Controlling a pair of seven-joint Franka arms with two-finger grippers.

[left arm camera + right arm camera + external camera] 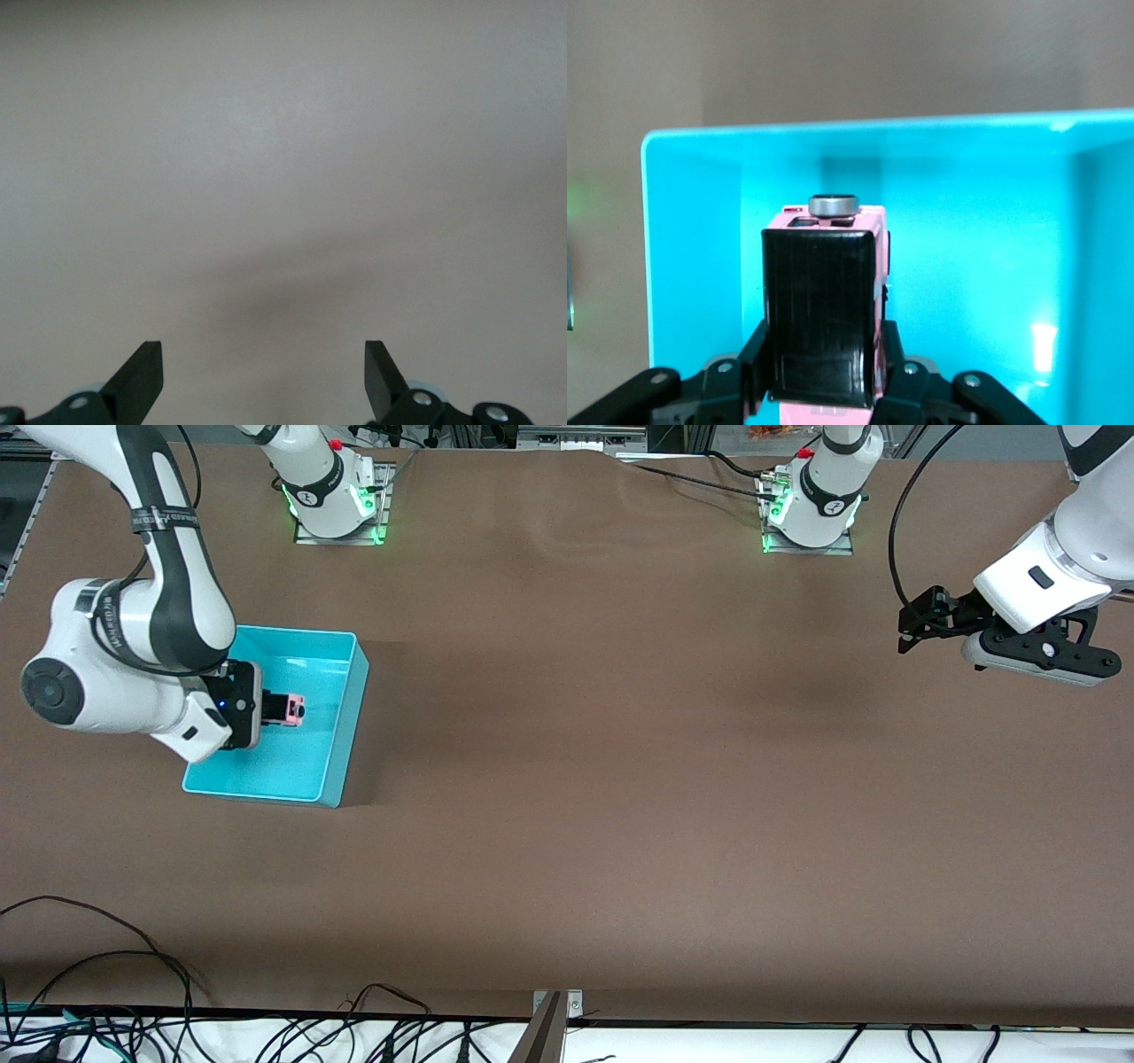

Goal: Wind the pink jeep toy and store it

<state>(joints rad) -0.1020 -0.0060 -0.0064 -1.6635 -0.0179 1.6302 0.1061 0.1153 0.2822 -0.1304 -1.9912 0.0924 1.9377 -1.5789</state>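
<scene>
My right gripper should keep lowering the pink jeep toy (pixel 290 708), which hangs level between the turquoise bin's sides, until the toy is near the open bin's bottom (pixel 284 763), and then let go.
The pink jeep toy (pixel 295 709) is tiny, light pink with a black roof (pixel 824 292) and a grey wheel at its end. My right gripper (pixel 278 708) is shut on its sides and holds it level over the floor of the turquoise bin (pixel 348 695). In the right wrist view the right gripper (pixel 824 361) clamps the jeep, with the bin's walls (pixel 691 257) around it. I cannot tell if the toy touches the bin floor. My left gripper (pixel 909 629) hangs open and empty over bare table at the left arm's end, and the left wrist view shows this gripper (pixel 264 356) with its fingers wide apart.
The bin stands toward the right arm's end of the brown table (pixel 620 779). Loose black cables (pixel 133 992) and a metal bracket (pixel 554 1014) lie along the table edge nearest the front camera. The two arm bases (pixel 337 496) stand at the table's top edge.
</scene>
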